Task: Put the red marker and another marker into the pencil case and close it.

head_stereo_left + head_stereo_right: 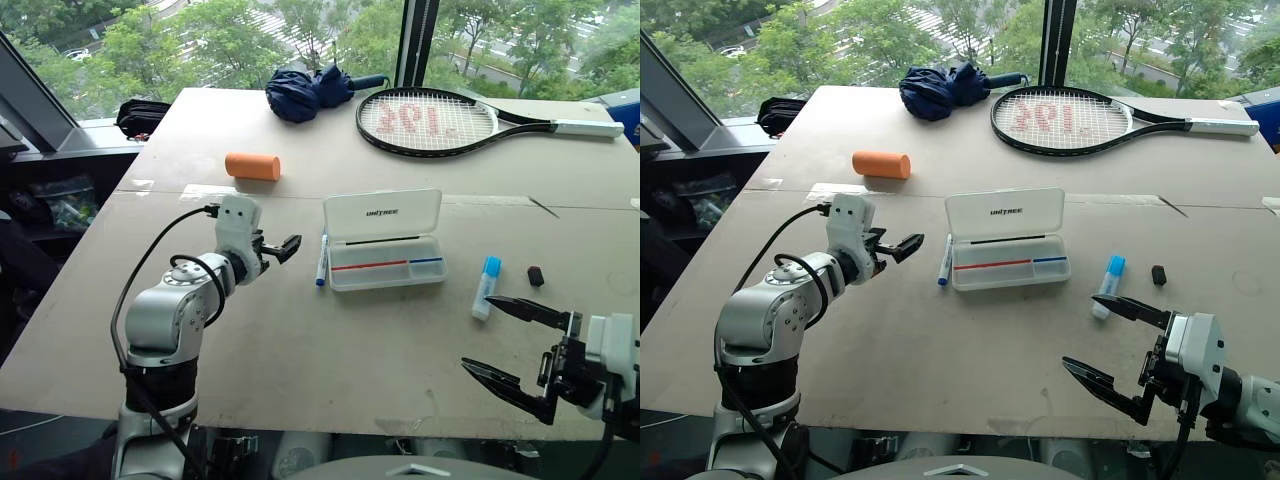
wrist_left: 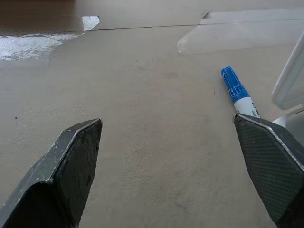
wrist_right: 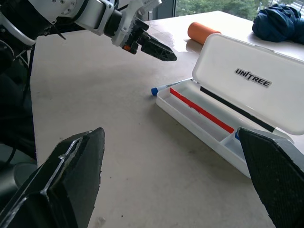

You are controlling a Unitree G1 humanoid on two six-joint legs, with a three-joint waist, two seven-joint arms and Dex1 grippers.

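Note:
My left gripper is open with the blue-capped marker (image 1: 322, 262) outside its fingers, beside the pencil case. Next, I move toward the case and grip the marker's white body (image 1: 946, 258).
The white pencil case (image 1: 383, 213) lies open at the table's middle, its lid standing up. In its tray lies a flat red strip (image 1: 368, 265), with a short blue piece (image 1: 427, 260) in the small end compartment and a thin black strip (image 3: 237, 109) along the hinge side. A blue-capped white marker (image 1: 322, 262) lies on the table just left of the case. My left gripper (image 1: 285, 247) hovers open and empty a little left of that marker (image 2: 240, 92). At the table's front right my right gripper (image 1: 478, 335) is held open and empty.
A white glue stick with a blue cap (image 1: 486, 287) and a small black object (image 1: 536, 275) lie right of the case. Farther back are an orange cylinder (image 1: 252, 166), a tennis racket (image 1: 430, 122) and a folded navy umbrella (image 1: 305, 92).

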